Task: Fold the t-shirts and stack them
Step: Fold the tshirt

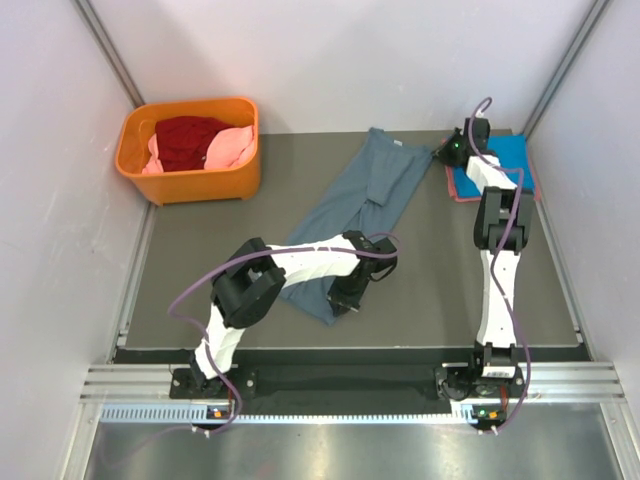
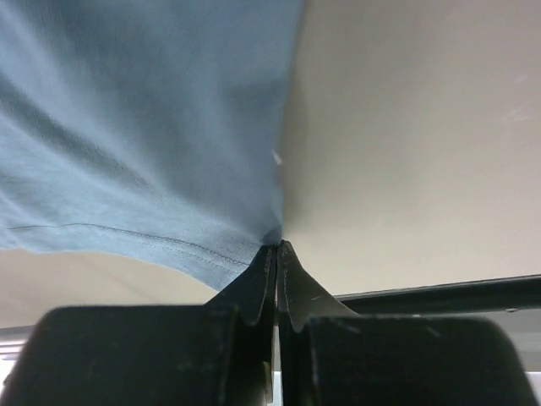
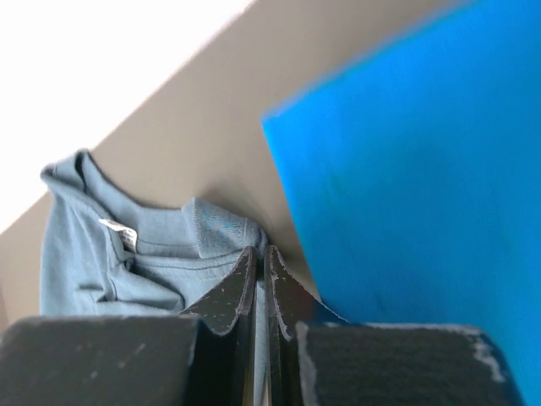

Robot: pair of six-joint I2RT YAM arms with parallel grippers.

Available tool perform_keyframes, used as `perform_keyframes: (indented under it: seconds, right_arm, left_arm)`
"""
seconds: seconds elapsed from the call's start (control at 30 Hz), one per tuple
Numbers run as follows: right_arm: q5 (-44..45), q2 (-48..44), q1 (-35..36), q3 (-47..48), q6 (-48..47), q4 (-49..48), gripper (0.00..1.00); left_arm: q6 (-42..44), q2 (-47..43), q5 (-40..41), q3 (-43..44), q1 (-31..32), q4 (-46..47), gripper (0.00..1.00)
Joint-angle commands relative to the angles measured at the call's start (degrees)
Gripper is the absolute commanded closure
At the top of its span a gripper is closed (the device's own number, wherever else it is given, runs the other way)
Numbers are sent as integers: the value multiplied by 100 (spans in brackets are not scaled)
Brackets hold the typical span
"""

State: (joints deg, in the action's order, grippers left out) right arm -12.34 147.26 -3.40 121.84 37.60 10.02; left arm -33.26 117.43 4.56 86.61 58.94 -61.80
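Note:
The grey-blue t-shirt (image 1: 365, 190) lies at a slant across the mat, so my right gripper should grab the near hem corner (image 1: 329, 319), my left gripper should grab the other one, and both should pull the hem straight.
The slate grey-blue t-shirt (image 1: 365, 200) lies stretched diagonally across the mat, from near centre to far right. My left gripper (image 1: 338, 300) is shut on its near hem corner (image 2: 254, 237). My right gripper (image 1: 445, 152) is shut on its collar-side edge (image 3: 211, 233); the white tag (image 3: 118, 228) shows beside it. A folded bright blue t-shirt (image 1: 500, 165) lies at the far right on top of a salmon-red one (image 1: 462, 192); the blue one also fills the right of the right wrist view (image 3: 423, 169). A dark red t-shirt (image 1: 190, 140) and a pink one (image 1: 232, 148) sit in the basket.
The orange plastic basket (image 1: 190, 180) stands at the far left corner of the dark mat (image 1: 220, 260). White walls close in on both sides and at the back. A metal rail (image 1: 350, 385) runs along the near edge.

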Motion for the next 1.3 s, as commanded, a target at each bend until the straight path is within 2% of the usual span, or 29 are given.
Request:
perform_keyframes:
  seconds: [0.0,0.1,0.13,0.27,0.37,0.5,0.6,0.63,0.7,0.77,0.83,0.93,0.97,1.03,1.07,1.1,1.17,1.2,1.27]
  right_arm:
    - [56,452,-3,927,80,-36,100]
    - [161,707,-29,1438,107,-96,100]
    - [196,734,-38,1465,159,-262,100]
    - [355,830,-73,1597,256,-518,100]
    - [276,918,-100,1659,335,-685,100]
    - [-22,787,-100,1493,283,-720,100]
    - [-85,261,-100,617,291,-870,78]
    - [-32,-89,-100,439,283,-862,62]
    - [518,-634,-47,96,99,-495,55]
    - [767,-970,-21,-107,10,-335,53]
    - [619,-1478,-20,-458,150,-177,53]
    - [592,-2331,93,-1239,405,403,55]
    - [592,-2882,233,-1920,406,569,57]
    - [680,-3491,479,-2705,449,650,57]
    - [698,-3798,576,-3110,449,624,57]
    - [793,-4097,786,-3923,623,685,57]
    - [882,-5011,1024,-4788,1071,598,56]
    - [908,-5293,1286,-5576,1526,545,57]
    - [1005,-6031,1787,-6213,1951,545,56]
  left_arm:
    - [-260,175,-218,409,74,-350,99]
    - [-366,342,-218,576,100,-464,92]
    - [-409,421,-218,646,109,-517,84]
    - [-471,483,-131,989,188,-719,82]
    - [-533,404,-43,1235,180,-754,75]
    - [-498,281,-8,1507,188,-781,74]
    - [-375,70,19,1631,162,-790,73]
    - [-331,-52,36,1640,171,-790,72]
    - [-278,-211,80,1579,162,-772,71]
    - [-208,-465,54,1430,153,-589,71]
    - [-59,-789,115,1026,110,-343,72]
    - [231,-1185,388,508,-267,-201,73]
    - [388,-1265,449,289,-652,-131,73]
    - [600,-1545,363,94,-1267,61,73]
    - [714,-1660,205,-168,-1479,481,73]
    - [933,-1749,-49,-275,-1682,659,72]
    - [1119,-1890,-743,-407,-2199,897,71]
    - [1224,-1908,-850,-382,-2368,933,71]
    - [1321,-1916,-1053,-329,-2797,985,71]
